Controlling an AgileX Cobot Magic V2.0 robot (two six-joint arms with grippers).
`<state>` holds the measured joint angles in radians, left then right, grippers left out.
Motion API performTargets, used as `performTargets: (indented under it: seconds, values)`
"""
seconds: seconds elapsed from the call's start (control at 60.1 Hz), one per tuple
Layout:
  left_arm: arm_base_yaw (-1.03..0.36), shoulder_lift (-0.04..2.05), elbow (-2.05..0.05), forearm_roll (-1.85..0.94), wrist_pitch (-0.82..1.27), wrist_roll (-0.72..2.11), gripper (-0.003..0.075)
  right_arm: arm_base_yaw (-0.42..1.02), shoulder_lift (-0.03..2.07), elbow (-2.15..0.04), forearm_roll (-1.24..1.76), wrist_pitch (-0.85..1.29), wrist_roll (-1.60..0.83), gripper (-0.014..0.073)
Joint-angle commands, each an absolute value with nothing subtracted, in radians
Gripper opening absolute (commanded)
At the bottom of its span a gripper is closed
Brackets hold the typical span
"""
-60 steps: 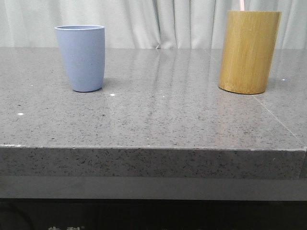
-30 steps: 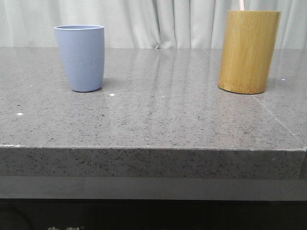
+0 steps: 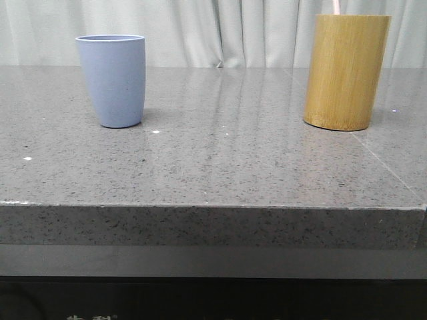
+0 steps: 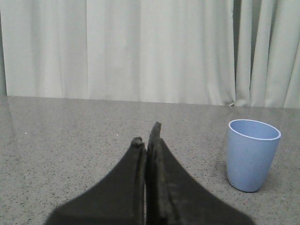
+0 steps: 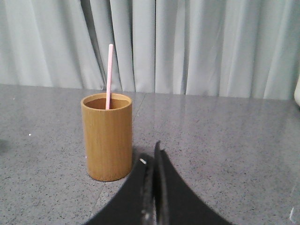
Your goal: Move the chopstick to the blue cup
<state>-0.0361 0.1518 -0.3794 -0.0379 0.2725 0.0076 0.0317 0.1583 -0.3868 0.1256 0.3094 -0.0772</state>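
The blue cup is a long way from the bamboo cylinder, so next my left gripper grabs the cup's rim and places the cup beside the cylinder first.
The pale pink chopstick stands upright inside a yellow-brown bamboo cylinder; in the front view its tip pokes above the cylinder at the right of the table. The blue cup stands upright at the left, and it appears again in the left wrist view. My left gripper is shut with nothing in it, a short way from the cup. My right gripper is shut and empty, some way off from the cylinder.
The grey speckled stone table has its front edge near the camera. Pale curtains hang behind the table. A seam in the stone runs from the cylinder toward the front right.
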Motion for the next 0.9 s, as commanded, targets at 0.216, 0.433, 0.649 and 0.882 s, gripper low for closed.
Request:
performTargets:
  seconds: [0.216, 0.433, 0.649, 0.882]
  values:
    - [-0.035, 0.484, -0.524, -0.044, 0.158, 0.000, -0.0013, 0.025, 0.421, -0.524, 0.128, 0.260, -0.076, -0.0055]
    - [-0.035, 0.517, -0.524, -0.044, 0.090, 0.000, 0.0454, 0.025, 0.426, -0.524, 0.128, 0.242, -0.076, 0.0259]
    - [-0.035, 0.521, -0.520, -0.073, 0.082, 0.000, 0.0686, 0.025, 0.426, -0.524, 0.128, 0.242, -0.076, 0.0668]
    - [-0.044, 0.679, -0.695, -0.073, 0.269, 0.000, 0.0638, 0.025, 0.426, -0.524, 0.128, 0.241, -0.076, 0.0643]
